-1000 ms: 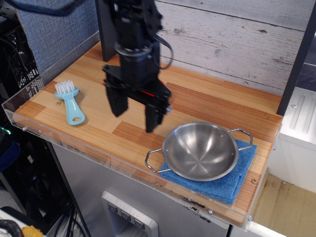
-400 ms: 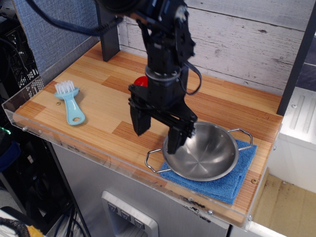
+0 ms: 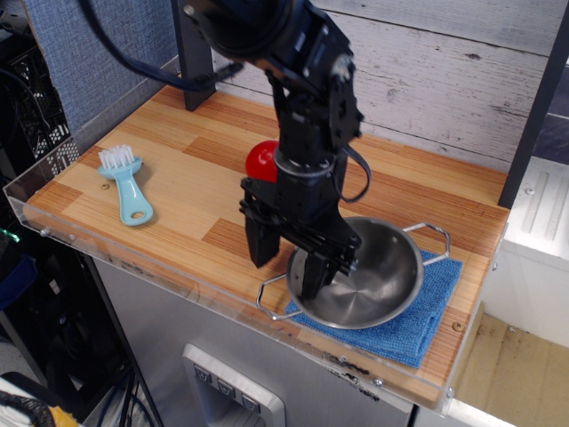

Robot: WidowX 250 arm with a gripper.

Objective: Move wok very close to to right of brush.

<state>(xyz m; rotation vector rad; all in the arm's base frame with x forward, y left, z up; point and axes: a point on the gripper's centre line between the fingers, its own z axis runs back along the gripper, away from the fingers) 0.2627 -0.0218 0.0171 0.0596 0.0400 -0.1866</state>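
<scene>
The blue cloth (image 3: 420, 326) is loose under the wok (image 3: 384, 324), so it will slide a little and then stay behind flat when the robot picks the wok up.
The wok (image 3: 378, 271), a shiny steel bowl with two wire loop handles, sits on a blue cloth (image 3: 420, 322) at the front right of the wooden table (image 3: 178, 209). The light-blue brush (image 3: 128, 184) with white bristles lies far to the left, near the table's left edge. My black gripper (image 3: 286, 265) is open and low at the wok's left rim. One finger (image 3: 260, 247) is outside the rim and the other (image 3: 313, 277) is inside the bowl. The jaws stand wide apart, not closed on the rim.
A red ball (image 3: 260, 160) lies behind the arm at mid-table. A clear acrylic lip (image 3: 160, 271) runs along the front and left edges. A dark post (image 3: 191, 71) stands at the back left, against the plank wall (image 3: 427, 62).
The gripper has moved right and down from mid-table to straddle the wok's left rim. The wok has shifted slightly left on the cloth. The red ball is now uncovered.
</scene>
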